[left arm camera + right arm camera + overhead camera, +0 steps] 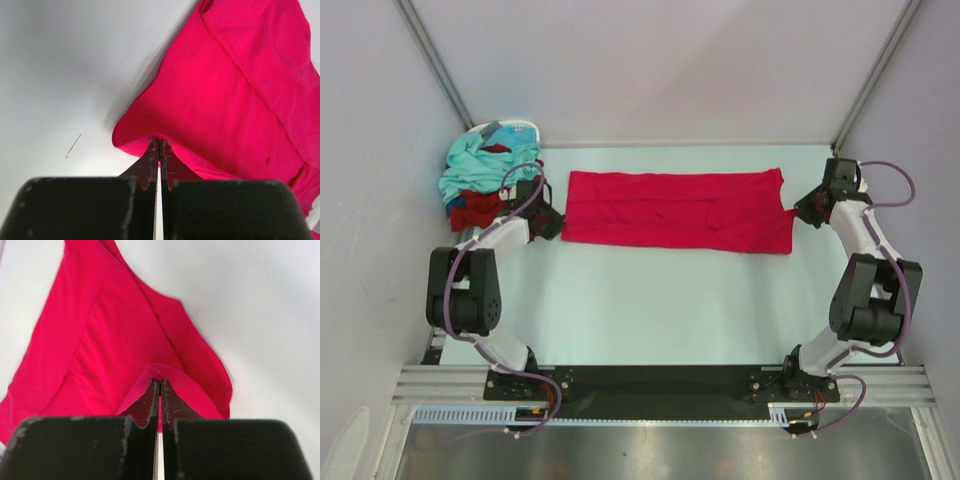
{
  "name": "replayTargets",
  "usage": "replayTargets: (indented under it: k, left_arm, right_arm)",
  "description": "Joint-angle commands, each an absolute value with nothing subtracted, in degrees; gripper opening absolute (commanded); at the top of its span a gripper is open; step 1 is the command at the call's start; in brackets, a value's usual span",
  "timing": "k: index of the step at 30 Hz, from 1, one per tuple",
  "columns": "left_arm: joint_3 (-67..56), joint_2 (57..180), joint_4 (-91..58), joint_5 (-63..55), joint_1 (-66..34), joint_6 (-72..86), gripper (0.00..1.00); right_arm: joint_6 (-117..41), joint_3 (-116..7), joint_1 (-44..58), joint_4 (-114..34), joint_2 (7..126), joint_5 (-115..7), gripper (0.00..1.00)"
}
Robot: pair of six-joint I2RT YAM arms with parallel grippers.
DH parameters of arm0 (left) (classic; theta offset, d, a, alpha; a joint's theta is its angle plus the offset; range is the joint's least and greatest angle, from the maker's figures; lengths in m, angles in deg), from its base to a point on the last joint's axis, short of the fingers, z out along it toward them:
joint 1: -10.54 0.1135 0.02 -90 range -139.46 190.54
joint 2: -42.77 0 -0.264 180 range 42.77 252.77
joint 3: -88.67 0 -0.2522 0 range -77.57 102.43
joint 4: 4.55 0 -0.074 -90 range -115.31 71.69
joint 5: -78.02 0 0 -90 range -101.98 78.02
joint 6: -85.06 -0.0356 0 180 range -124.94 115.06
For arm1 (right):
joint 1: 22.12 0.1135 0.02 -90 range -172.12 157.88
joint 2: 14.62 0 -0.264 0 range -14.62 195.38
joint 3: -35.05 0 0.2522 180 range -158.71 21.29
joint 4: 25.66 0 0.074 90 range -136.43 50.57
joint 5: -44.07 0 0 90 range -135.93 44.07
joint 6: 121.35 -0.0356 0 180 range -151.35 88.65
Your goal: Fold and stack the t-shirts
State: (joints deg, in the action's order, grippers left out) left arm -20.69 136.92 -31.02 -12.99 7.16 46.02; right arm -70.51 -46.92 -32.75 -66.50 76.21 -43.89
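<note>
The crimson-pink t-shirt (665,215) runs straight between my grippers, pinched at opposite ends, so my right gripper should keep going to the far corner (777,175) and let go there.
A crimson-pink t-shirt (675,210) lies folded into a long strip across the far middle of the table. My left gripper (556,222) is shut on its left edge; the left wrist view shows the cloth (235,100) pinched at the fingertips (159,143). My right gripper (804,212) is shut on its right edge, the cloth (120,340) pinched at the tips (160,382). A light teal shirt (470,165), a dark maroon one (475,210) and a bit of dark blue (525,153) lie heaped at the far left.
A small white basket (510,128) sits under the heap at the far left corner. Walls (620,60) close the table at back and sides. A short loose thread (73,145) lies on the table near the left gripper.
</note>
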Motion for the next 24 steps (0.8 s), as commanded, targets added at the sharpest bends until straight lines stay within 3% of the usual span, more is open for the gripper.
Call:
replayTargets:
  k: [1, 24]
  left_arm:
    - [-16.6, 139.4, -31.2, -14.2, 6.8, 45.3, 0.00]
    - [-4.1, 149.6, -34.3, -17.4, 6.8, 43.6, 0.00]
  right_arm:
    - [-67.7, -53.1, -33.5, -62.6, 81.1, -43.9, 0.00]
    - [-62.4, -72.8, -31.2, -64.0, 101.0, -47.9, 0.00]
